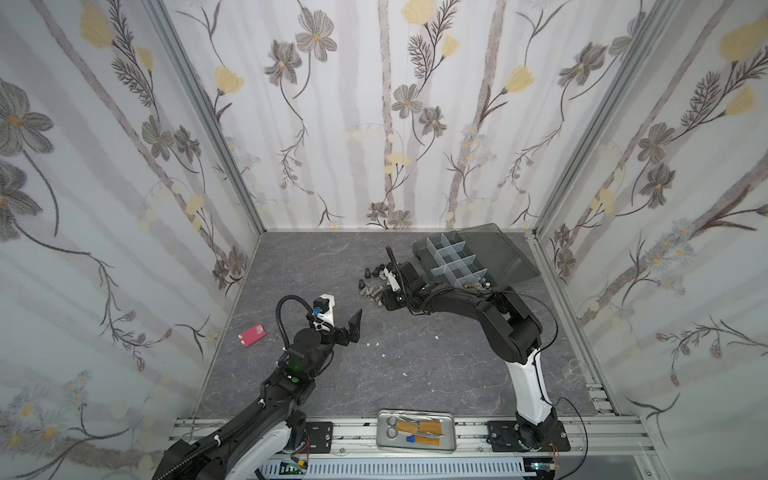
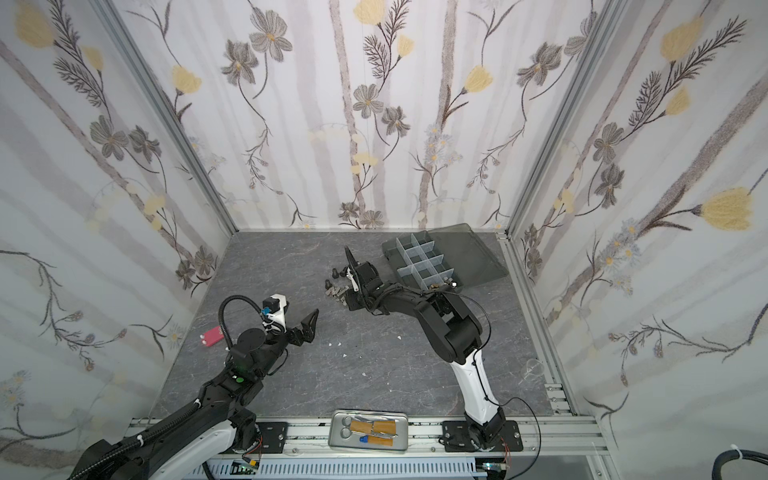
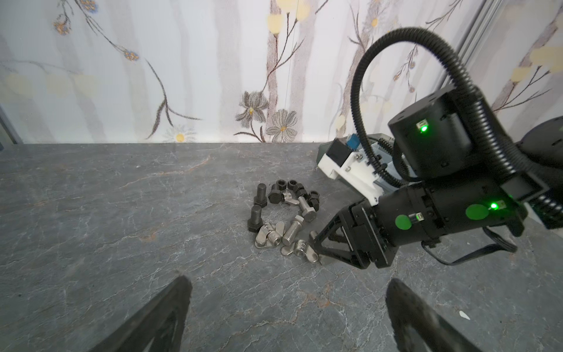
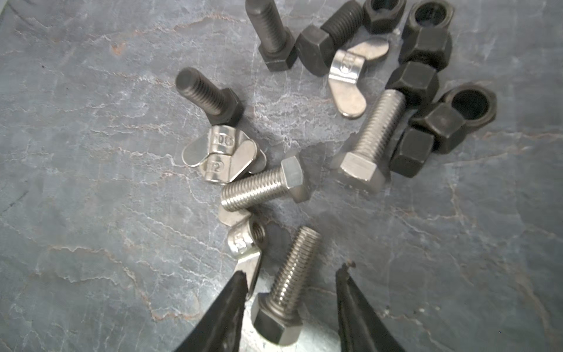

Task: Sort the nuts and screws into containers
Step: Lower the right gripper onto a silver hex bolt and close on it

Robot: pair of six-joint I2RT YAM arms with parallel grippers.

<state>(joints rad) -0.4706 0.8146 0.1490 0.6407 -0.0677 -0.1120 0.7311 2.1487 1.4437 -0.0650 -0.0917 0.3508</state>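
A silver wing nut (image 4: 247,240) is crowding the nearest silver bolt, which is tilted between the fingers of the robot's right gripper, so the robot should pull that bolt (image 4: 295,272) clear and grip it straight.
The screws and nuts (image 1: 371,283) (image 2: 336,285) lie in a loose pile on the grey table: black bolts and nuts, silver bolts, silver wing nuts (image 4: 219,155). My right gripper (image 4: 291,271) (image 3: 316,243) is down at the pile's near edge, open, with a silver bolt (image 4: 289,283) lying between its jaws and a gap still showing on one side. The dark organizer box with the containers (image 1: 424,249) (image 2: 392,249) stands open behind the right arm, with a few pieces in a near cell (image 1: 478,284). My left gripper (image 3: 289,282) (image 1: 344,320) hovers wide open and empty, short of the pile.
A pink-red small object (image 1: 252,335) lies near the left wall. White specks (image 1: 376,344) dot the table's middle. A silver tray with scissors (image 1: 415,430) sits on the front rail. The box lid (image 1: 498,253) leans toward the right wall.
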